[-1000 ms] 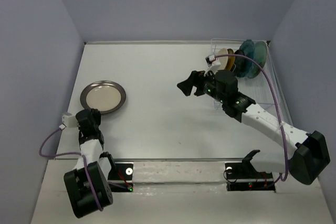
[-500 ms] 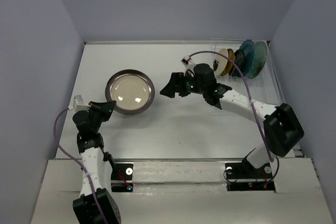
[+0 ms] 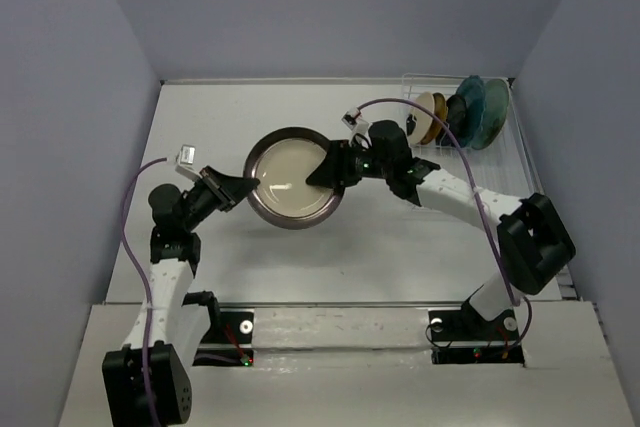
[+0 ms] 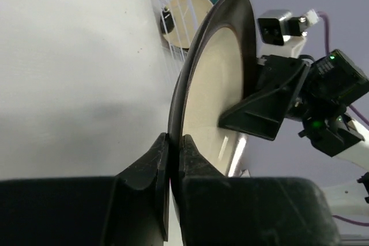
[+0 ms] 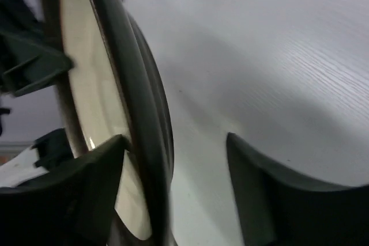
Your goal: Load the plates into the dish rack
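Note:
The grey-rimmed beige plate is in my left gripper, far from the dish rack (image 3: 482, 159), so next my right gripper grips the opposite rim (image 5: 149, 136) and brings the plate there.
A grey-rimmed beige plate (image 3: 290, 179) hangs tilted above the middle of the table. My left gripper (image 3: 245, 187) is shut on its left rim; in the left wrist view the two fingers pinch the dark rim (image 4: 171, 142) of the plate (image 4: 213, 79). My right gripper (image 3: 320, 172) is open at the plate's right edge. The right wrist view shows the right gripper (image 5: 176, 139) with its jaws standing wide on either side of the rim of the plate (image 5: 92, 84). The clear dish rack (image 3: 500, 162) sits at the back right.
Several plates stand upright in the rack's far end: a cream one (image 3: 430, 115), a dark one (image 3: 460, 119) and teal ones (image 3: 487, 110). Grey walls close in the table on three sides. The right arm's cable (image 3: 480, 127) arcs over the rack.
The left gripper has carried the plate from the table's left side up toward the centre. The right gripper has swung left from the rack and now straddles the plate's right rim.

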Controlling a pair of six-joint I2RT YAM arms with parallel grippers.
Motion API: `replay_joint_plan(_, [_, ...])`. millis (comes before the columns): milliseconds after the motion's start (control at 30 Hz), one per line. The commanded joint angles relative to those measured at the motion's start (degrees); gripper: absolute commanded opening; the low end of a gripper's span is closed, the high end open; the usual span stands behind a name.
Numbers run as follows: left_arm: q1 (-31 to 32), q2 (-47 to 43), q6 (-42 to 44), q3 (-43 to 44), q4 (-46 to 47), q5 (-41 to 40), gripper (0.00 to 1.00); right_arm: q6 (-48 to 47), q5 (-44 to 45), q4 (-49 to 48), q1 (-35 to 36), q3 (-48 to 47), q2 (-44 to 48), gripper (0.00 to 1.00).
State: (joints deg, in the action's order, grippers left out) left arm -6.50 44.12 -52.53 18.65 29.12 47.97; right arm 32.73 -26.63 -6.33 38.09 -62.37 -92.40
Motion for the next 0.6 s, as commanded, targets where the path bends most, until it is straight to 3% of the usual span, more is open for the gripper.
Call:
replay_joint_plan(0, [5.0,2.1,-5.6,6.7,10.2,8.8,0.06,2.3,-5.2,-5.3,0.6,3.8,5.2,0.42])
replay_joint_plan(33, [5.2,2.5,-5.5,6.7,9.7,8.7,0.06,3.3,-6.7,-7.9,0.6,4.9,6.2,0.12])
replay_joint_plan(67, [5.4,3.1,-4.3,6.8,8.9,8.6,0.17,4.0,-6.4,-8.1,0.6,6.2,8.3,0.07])
replay_joint_plan(133, [5.5,2.9,-2.0,7.7,5.1,7.7,0.35,4.7,-5.4,-7.7,0.6,7.0,10.5,0.07])
replay_joint_plan(167, [5.7,2.6,-0.5,8.1,3.2,7.1,0.55,5.1,-4.5,-7.4,-0.5,7.2,11.6,0.07])
replay_joint_plan(267, [7.0,1.8,6.4,9.9,-4.1,4.4,0.82,5.2,-0.6,-5.0,-5.1,6.2,16.6,0.07])
replay_joint_plan(333, [10.7,1.8,11.6,12.2,-10.2,2.2,0.88,4.0,3.2,-1.3,-8.6,3.6,20.1,0.07])
replay_joint_plan(367, [12.1,1.8,13.8,13.1,-12.6,1.2,0.99,3.4,4.6,0.2,-12.4,2.3,20.9,0.07])
replay_joint_plan(567, [23.5,0.8,24.1,17.1,-22.8,-4.2,0.99,-3.6,20.4,11.2,-26.2,-10.6,23.4,0.07])
